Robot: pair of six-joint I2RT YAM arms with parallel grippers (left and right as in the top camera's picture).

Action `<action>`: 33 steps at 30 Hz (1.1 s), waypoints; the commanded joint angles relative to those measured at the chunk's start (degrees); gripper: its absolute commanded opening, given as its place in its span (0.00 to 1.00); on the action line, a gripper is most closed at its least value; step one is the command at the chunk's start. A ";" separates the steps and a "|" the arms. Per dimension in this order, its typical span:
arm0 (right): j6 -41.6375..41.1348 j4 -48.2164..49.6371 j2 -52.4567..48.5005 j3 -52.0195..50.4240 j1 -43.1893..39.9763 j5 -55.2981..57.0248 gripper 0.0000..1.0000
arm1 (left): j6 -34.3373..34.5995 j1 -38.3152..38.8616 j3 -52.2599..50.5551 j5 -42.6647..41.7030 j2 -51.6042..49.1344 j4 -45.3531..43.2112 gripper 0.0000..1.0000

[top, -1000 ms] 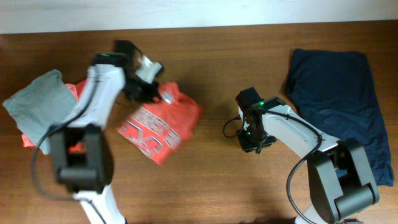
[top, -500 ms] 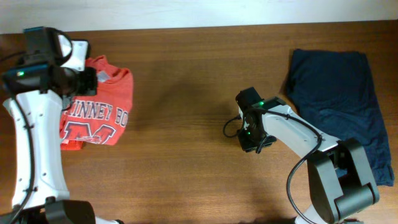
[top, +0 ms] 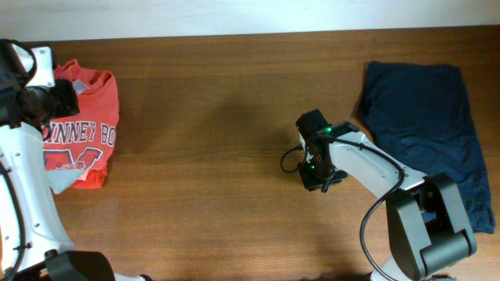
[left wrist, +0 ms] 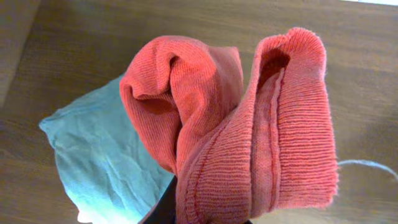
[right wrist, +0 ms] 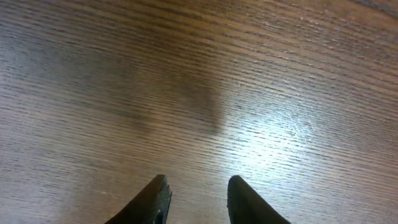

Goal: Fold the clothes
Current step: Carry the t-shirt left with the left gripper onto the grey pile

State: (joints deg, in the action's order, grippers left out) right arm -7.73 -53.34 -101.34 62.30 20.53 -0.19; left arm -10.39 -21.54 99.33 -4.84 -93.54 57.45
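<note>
The lower end of the folded red-orange T-shirt (top: 76,158) is over the light-grey shirt (top: 60,181). My left gripper should keep bringing the collar down until it lies flat, and then let go.
The red-orange T-shirt (top: 84,129) with block lettering hangs folded at the table's far left, and my left gripper (top: 64,98) is shut on its upper edge. In the left wrist view the shirt's ribbed collar (left wrist: 249,137) bunches over the jaws, so only one dark finger (left wrist: 163,210) shows. The navy garment (top: 422,125) lies spread flat at the far right. My right gripper (top: 319,179) hovers low over bare wood near the table's middle. In the right wrist view the right gripper (right wrist: 199,185) is open and holds nothing.
A light-grey shirt (top: 59,179) (left wrist: 106,162) peeks out under the T-shirt at the left edge, with an orange-red fabric corner (top: 92,178) beside it. The brown wooden table (top: 211,156) runs between the two arms.
My left arm has swung the T-shirt from left of centre to the far left, over the grey shirt. The right arm has not moved.
</note>
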 commanded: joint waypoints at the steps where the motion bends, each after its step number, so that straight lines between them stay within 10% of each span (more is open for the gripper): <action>1: -0.22 -0.28 0.15 1.03 -0.42 0.90 0.36 | 0.68 -0.68 0.63 -0.02 -1.38 -0.98 0.01; 33: -0.24 -1.62 0.15 1.03 -0.42 -0.61 0.36 | 0.70 -12.74 0.63 0.83 -19.12 -14.71 0.05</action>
State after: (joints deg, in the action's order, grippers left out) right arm -7.70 -54.89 -101.34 62.30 20.53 -0.27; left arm -10.17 -32.75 99.33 -4.45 -111.46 43.64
